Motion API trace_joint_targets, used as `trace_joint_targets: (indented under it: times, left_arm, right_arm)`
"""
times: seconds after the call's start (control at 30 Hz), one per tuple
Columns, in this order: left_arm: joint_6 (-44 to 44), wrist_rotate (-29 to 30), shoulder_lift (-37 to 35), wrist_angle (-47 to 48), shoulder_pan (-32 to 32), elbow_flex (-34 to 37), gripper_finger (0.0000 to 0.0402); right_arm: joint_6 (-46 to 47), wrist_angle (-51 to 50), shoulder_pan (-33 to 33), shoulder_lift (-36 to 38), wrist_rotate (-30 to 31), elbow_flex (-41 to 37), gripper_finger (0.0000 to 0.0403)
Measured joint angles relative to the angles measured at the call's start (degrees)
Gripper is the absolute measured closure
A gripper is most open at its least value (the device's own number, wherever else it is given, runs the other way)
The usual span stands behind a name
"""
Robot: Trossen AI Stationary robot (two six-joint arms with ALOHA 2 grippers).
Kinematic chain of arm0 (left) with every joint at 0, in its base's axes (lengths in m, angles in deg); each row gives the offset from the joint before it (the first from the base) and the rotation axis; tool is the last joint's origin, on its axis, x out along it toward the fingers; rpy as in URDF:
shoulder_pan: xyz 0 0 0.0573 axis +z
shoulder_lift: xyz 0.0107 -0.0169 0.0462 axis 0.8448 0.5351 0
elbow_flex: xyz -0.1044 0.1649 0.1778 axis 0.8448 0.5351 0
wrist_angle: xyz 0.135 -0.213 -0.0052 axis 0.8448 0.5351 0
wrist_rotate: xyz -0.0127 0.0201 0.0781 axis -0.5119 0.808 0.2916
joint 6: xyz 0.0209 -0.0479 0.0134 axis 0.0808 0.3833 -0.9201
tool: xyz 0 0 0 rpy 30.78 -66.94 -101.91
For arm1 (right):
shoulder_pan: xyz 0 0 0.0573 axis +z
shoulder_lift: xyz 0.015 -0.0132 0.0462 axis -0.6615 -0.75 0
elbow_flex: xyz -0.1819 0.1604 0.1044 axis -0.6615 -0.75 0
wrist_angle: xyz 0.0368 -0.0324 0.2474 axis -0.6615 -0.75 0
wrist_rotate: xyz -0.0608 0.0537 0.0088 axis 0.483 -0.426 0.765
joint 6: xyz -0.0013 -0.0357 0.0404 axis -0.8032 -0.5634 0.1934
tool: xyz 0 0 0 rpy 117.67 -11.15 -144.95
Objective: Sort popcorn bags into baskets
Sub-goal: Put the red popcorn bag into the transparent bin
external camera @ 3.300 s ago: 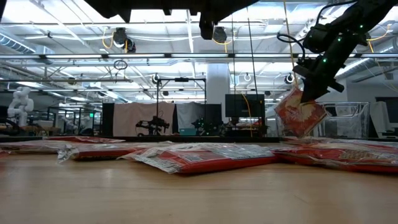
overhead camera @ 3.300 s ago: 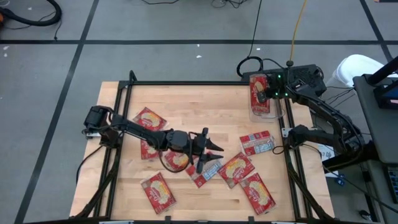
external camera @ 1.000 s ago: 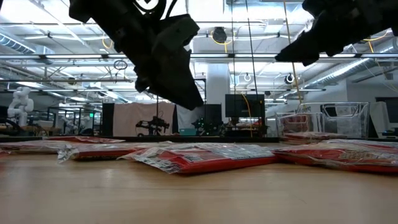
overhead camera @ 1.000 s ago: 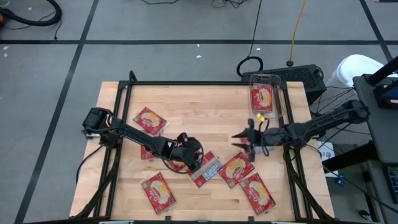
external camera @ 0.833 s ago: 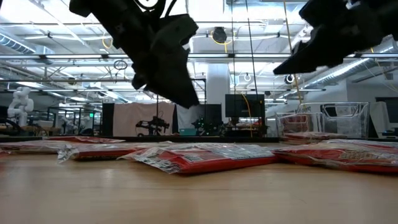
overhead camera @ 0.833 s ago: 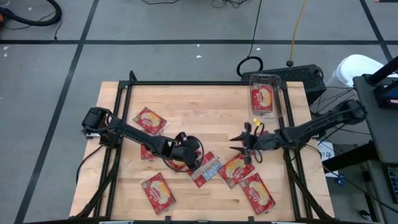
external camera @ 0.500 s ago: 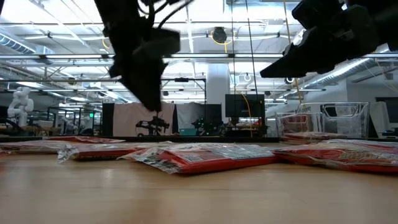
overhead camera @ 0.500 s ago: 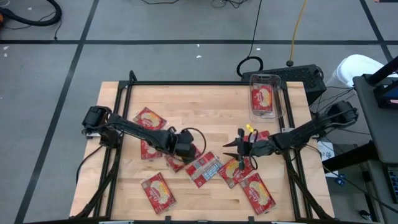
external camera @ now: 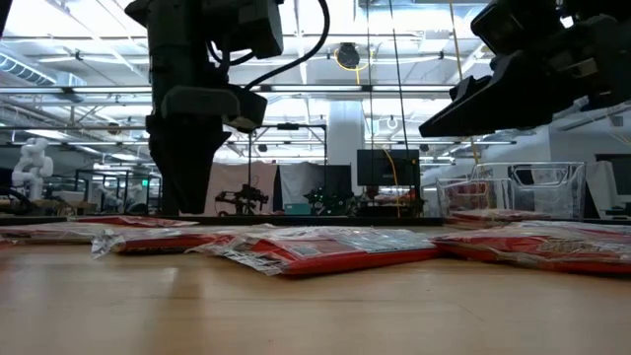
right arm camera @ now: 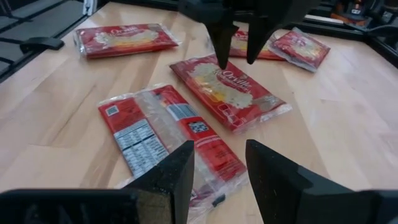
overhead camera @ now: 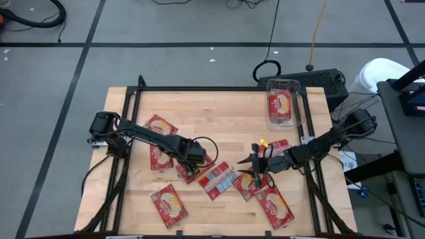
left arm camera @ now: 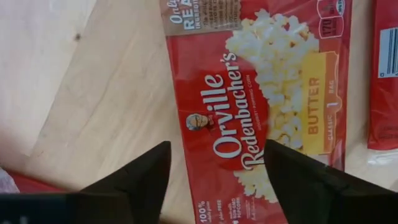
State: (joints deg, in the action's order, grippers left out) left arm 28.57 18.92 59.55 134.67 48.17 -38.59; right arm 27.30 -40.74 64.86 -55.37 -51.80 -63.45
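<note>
I expect the popcorn bag point(left arm camera: 261, 112) to bunch up at the pinch but stay stretched out when I lift it, because it shows shiny wrinkles point(left arm camera: 341, 62) along its edge.
Several red popcorn bags lie flat on the wooden table point(overhead camera: 219, 106). My left gripper point(overhead camera: 191, 158) points straight down, open, with its fingers on either side above one bag point(left arm camera: 261, 106) that lies picture side up point(overhead camera: 188, 169). My right gripper point(overhead camera: 254, 166) hovers open over the bags right of the middle, pointing toward the table's left edge. Just ahead of it lies a bag with its printed back up point(right arm camera: 161, 134). The clear basket point(overhead camera: 296, 114) at the far right holds one bag point(overhead camera: 281, 105).
Other bags lie at the far left point(overhead camera: 159, 126), the near left point(overhead camera: 168, 202), the near right point(overhead camera: 275, 206) and by the right rail point(overhead camera: 275, 147). A black frame point(overhead camera: 199, 88) borders the table. The far middle of the tabletop is bare wood.
My left gripper has tipped from a slant to pointing straight down, shifted a little toward the table's left edge over the bag, and its fingers now stand wider apart. My right gripper has come down and moved toward the near edge and the middle of the table.
</note>
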Motion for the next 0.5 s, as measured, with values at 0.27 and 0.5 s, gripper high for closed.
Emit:
trace_joint_targets:
  times: [0.27, 0.5]
  left_arm:
    - [1.4, 0.0, 0.0, -1.3, 3.1, 0.8, 0.0137]
    - [-0.2, -2.2, 0.0, -12.0, 6.0, 6.6, 0.0160]
  right_arm:
    - [-0.1, -0.2, 0.3, 0.0, -1.6, 0.0, 0.0264]
    - [0.1, -0.1, 0.8, 0.0, -3.6, 0.0, 0.0264]
